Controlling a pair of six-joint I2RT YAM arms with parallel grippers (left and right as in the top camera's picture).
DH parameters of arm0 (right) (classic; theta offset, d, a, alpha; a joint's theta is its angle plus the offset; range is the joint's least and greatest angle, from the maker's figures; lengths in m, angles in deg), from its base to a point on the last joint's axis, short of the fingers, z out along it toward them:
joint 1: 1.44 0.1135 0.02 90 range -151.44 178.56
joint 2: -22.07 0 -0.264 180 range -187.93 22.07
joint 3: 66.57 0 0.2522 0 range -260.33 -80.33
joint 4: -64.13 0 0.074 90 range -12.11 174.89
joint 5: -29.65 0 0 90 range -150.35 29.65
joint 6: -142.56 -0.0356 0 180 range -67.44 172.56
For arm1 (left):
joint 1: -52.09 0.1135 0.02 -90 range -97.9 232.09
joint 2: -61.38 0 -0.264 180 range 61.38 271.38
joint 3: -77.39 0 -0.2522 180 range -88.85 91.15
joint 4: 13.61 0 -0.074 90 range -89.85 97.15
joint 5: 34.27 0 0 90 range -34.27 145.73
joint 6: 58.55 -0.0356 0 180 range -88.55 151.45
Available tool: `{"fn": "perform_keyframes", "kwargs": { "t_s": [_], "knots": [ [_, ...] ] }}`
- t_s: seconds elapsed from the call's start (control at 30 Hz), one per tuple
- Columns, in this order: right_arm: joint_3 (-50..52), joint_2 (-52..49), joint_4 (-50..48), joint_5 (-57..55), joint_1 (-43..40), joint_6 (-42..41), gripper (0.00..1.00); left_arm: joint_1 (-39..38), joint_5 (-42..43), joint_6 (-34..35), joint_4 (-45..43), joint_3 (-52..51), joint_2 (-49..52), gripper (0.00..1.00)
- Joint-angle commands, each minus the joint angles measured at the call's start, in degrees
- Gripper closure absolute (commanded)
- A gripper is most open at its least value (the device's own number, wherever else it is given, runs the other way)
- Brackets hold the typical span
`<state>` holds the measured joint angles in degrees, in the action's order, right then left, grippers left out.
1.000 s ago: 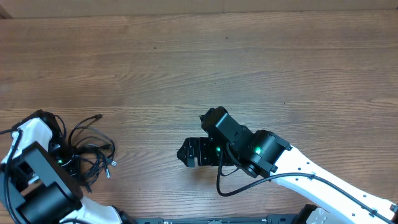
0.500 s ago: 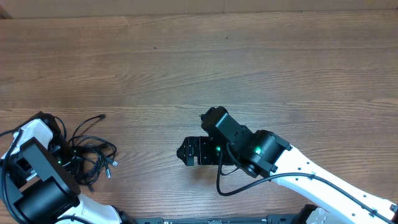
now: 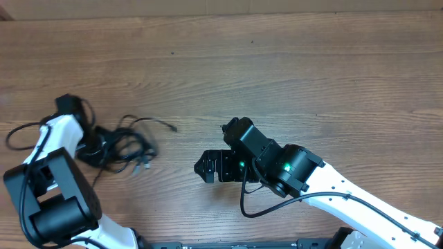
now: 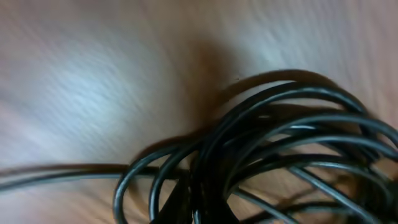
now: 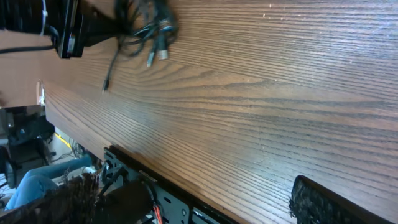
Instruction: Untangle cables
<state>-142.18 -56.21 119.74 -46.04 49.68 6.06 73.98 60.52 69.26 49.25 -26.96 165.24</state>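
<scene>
The tangled bundle (image 3: pixel 130 148) is far away from my open right gripper. So next my left gripper gathers its loops (image 4: pixel 219 138), picks them up and brings them over to my right gripper.
The cables (image 3: pixel 126 144) are a tangled bundle of thin black cords on the wooden table at the left. One plug end (image 3: pixel 173 128) trails to the right and silver tips (image 3: pixel 144 166) stick out below. My left gripper (image 3: pixel 92 151) is at the bundle's left side, shut on the cords. The left wrist view shows blurred black loops (image 4: pixel 292 137) running into the fingers (image 4: pixel 199 208). My right gripper (image 3: pixel 205 168) is open and empty high over the table's middle, well right of the bundle. The right wrist view shows the bundle (image 5: pixel 144 28) far off.
The table's front edge and a black metal frame (image 5: pixel 174 199) run on the near side of the right gripper. A loop of the left arm's thicker black wire (image 3: pixel 21 131) lies at the far left. Bare wood (image 3: pixel 277 69) covers the far and right parts of the table.
My left arm has swung away from the front edge and to the right, dragging the bundle with it. The cords have spread out a little. The right arm has barely moved.
</scene>
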Motion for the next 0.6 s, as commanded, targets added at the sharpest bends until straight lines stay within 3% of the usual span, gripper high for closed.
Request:
{"fn": "perform_keyframes", "kwargs": {
  "t_s": [0.0,0.17,0.33,0.47,0.53,0.57],
  "knots": [
    [0.0,0.02,0.07,-0.79,0.31,0.02,0.02,-2.21,9.64,-3.61,4.2,4.46,-1.2,0.95],
    [0.0,0.02,-0.04,-1.46,0.31,0.0,0.01,-2.05,9.62,-9.4,8.66,9.81,-7.67,0.87],
    [0.0,0.02,-0.35,-1.97,0.31,0.02,0.0,-2.08,7.28,-19.1,5.2,10.23,-11.63,0.28],
    [0.0,0.02,-0.61,-2.32,0.28,0.02,0.0,-2.05,3.67,-18.97,4.66,10.16,-10.67,0.22],
    [0.0,0.02,-0.66,-2.34,0.26,0.02,0.0,-2.1,1.84,-18.95,5.33,10.16,-9.73,0.0],
    [0.0,0.02,-0.68,-2.34,0.26,0.02,0.0,-2.1,1.29,-18.97,5.38,10.14,-9.14,0.0]
  ]
}}
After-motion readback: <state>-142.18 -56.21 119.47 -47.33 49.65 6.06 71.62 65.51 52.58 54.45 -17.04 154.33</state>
